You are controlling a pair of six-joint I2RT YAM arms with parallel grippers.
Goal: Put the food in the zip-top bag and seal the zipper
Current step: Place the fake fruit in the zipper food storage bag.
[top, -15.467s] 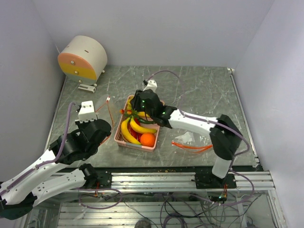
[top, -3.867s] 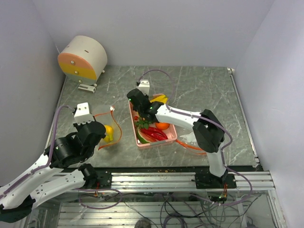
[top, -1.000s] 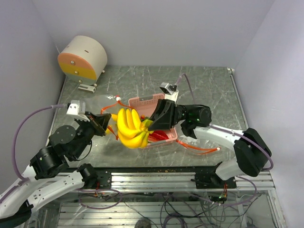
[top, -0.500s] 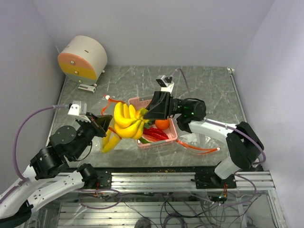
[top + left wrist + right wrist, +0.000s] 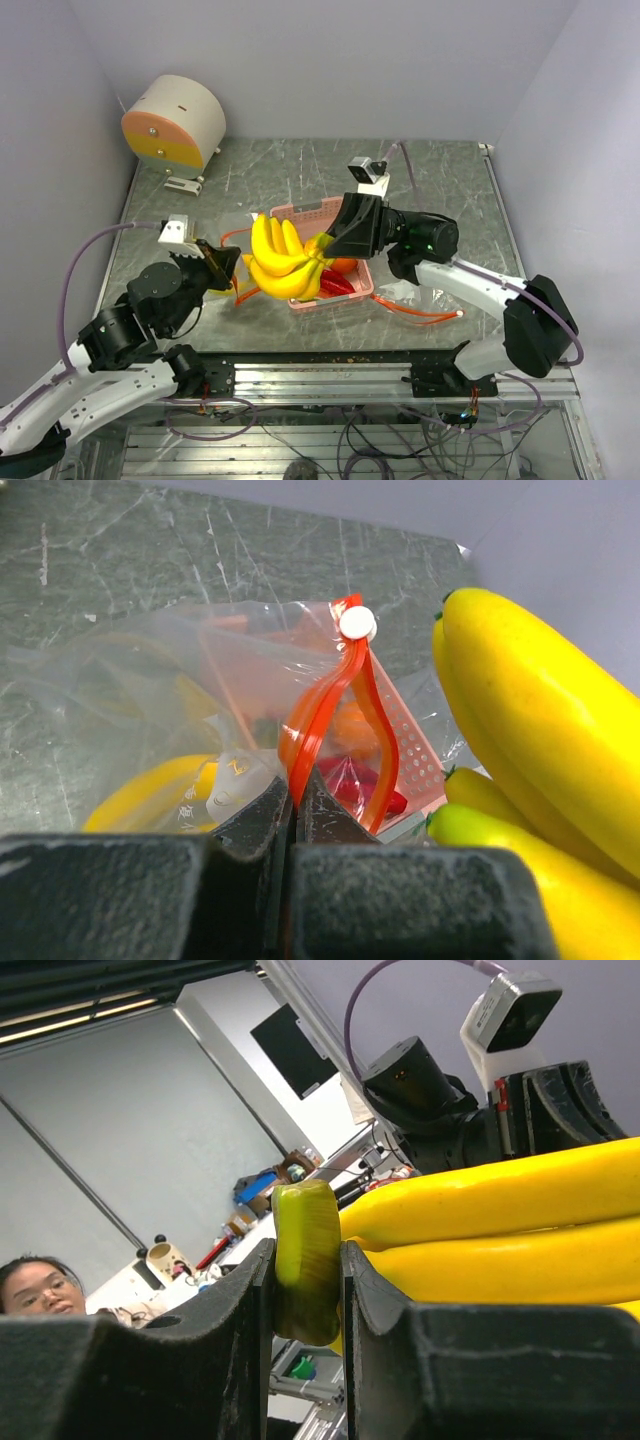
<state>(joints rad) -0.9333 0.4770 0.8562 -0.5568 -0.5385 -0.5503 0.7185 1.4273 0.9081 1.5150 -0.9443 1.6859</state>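
The banana tips [image 5: 452, 610] point past the slider end of the bag's opening, so my right gripper should draw the bunch back and guide the tips into the bag's open loop [image 5: 350, 730].
My right gripper [image 5: 322, 245] is shut on the green stem [image 5: 305, 1260] of a bunch of yellow bananas [image 5: 280, 266] and holds it in the air, left of the pink tray [image 5: 318, 212]. My left gripper [image 5: 226, 266] is shut on the orange-red zipper strip [image 5: 335, 695] of the clear zip-top bag [image 5: 120, 680], just left of the bunch. The strip loops open up to a white slider [image 5: 357, 623]. Two bananas [image 5: 150, 792] lie inside the bag. The bunch [image 5: 540, 720] hangs close to the bag's mouth. An orange [image 5: 344, 265] and red chili peppers [image 5: 336, 284] lie in the tray.
A round beige and orange device [image 5: 175, 120] stands at the back left. A second clear plastic sheet with an orange-red strip [image 5: 405, 308] lies on the table right of the tray. Walls close in on both sides.
The banana bunch and my right gripper have moved much higher. My left gripper, still holding the zipper strip, has moved right, closer to the bunch.
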